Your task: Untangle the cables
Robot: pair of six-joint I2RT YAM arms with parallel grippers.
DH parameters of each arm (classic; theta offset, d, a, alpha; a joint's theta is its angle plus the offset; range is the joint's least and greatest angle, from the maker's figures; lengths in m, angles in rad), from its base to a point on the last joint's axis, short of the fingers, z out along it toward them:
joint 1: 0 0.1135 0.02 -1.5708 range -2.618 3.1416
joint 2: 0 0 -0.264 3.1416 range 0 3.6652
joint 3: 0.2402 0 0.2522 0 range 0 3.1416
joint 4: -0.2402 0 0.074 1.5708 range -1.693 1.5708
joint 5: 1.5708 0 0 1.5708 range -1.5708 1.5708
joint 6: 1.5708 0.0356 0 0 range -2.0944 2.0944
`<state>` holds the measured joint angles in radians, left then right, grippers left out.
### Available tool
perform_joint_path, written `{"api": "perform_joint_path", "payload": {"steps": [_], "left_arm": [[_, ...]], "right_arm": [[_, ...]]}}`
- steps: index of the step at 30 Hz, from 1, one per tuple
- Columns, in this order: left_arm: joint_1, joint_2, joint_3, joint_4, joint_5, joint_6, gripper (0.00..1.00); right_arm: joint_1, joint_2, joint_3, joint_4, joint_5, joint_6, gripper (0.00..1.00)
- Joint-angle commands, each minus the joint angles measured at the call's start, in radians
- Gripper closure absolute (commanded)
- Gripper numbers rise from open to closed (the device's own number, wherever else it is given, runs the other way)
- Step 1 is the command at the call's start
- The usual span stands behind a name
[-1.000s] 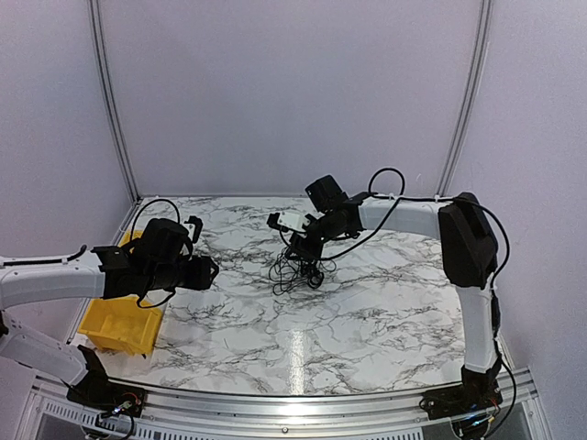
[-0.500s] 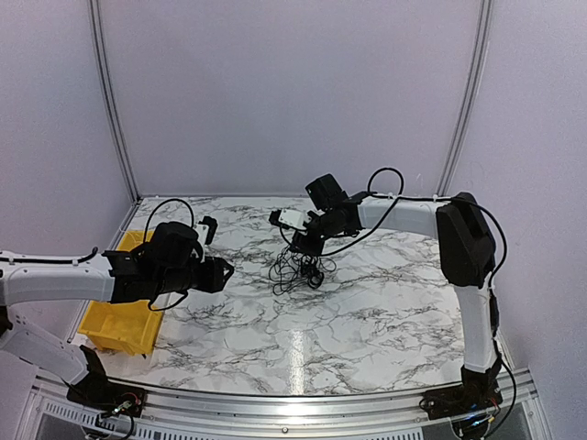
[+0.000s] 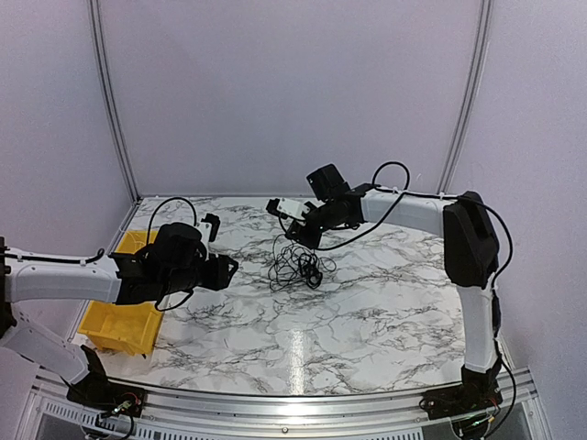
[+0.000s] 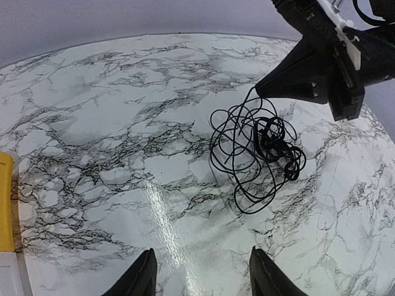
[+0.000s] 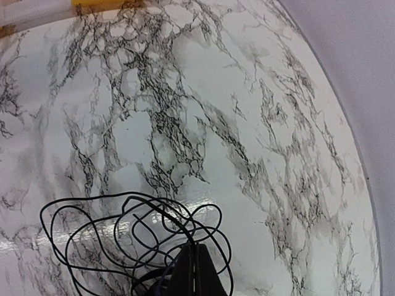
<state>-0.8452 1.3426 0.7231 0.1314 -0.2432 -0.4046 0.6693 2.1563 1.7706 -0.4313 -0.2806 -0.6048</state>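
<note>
My right gripper should lift the strand of cable it is holding up high and my left gripper should take its lower part point(image 4: 241, 113), because the strand of cable winds into the tangled loops point(image 4: 258, 148).
The cables point(image 3: 295, 261) are a small tangle of thin black loops on the marble table, mid-back. My right gripper point(image 3: 298, 235) hovers over the bunch's top edge, shut on one strand that rises to its tip. In the right wrist view the closed fingers point(image 5: 192, 262) pinch that strand, with loops of the cables point(image 5: 123, 228) spread below. My left gripper point(image 3: 227, 268) is left of the bunch, open and holding nothing. In the left wrist view the cables point(image 4: 256, 148) lie ahead of the left gripper point(image 4: 202, 272), with the right gripper point(image 4: 262, 90) pointing down at them.
A yellow bin point(image 3: 115, 321) sits at the table's left edge under my left arm, and its rim point(image 4: 5, 203) shows in the left wrist view. White marble table point(image 3: 367, 312) stretches in front of the cables. Walls close the back and sides.
My right gripper has shut on a strand and risen slightly, pulling the bunch's top up. My left arm has moved right, closer to the cables.
</note>
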Motion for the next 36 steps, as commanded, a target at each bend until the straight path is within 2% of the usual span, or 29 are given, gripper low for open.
{"api": "perform_joint_path", "payload": {"steps": [1,7,13,19,28,32,36], "left_arm": [[-0.010,0.009,0.001,0.096,-0.036,0.051,0.45],[-0.020,0.071,0.064,0.202,-0.001,0.113,0.43],[-0.047,0.192,0.197,0.310,0.104,0.147,0.40],[-0.091,0.373,0.365,0.334,0.131,0.160,0.41],[-0.092,0.648,0.451,0.499,0.155,0.124,0.69],[-0.092,0.742,0.488,0.546,0.169,0.107,0.75],[-0.092,0.766,0.490,0.550,0.180,0.095,0.76]], "right_arm": [[0.001,-0.198,0.005,-0.042,-0.091,0.044,1.00],[0.000,-0.364,-0.010,-0.090,-0.166,0.089,1.00],[0.001,-0.423,-0.015,-0.112,-0.217,0.113,1.00],[0.001,-0.468,0.050,-0.157,-0.270,0.129,1.00],[0.000,-0.589,0.220,-0.190,-0.299,0.133,1.00],[-0.029,-0.627,0.319,-0.201,-0.334,0.160,1.00],[-0.104,-0.646,0.357,-0.198,-0.403,0.201,1.00]]}}
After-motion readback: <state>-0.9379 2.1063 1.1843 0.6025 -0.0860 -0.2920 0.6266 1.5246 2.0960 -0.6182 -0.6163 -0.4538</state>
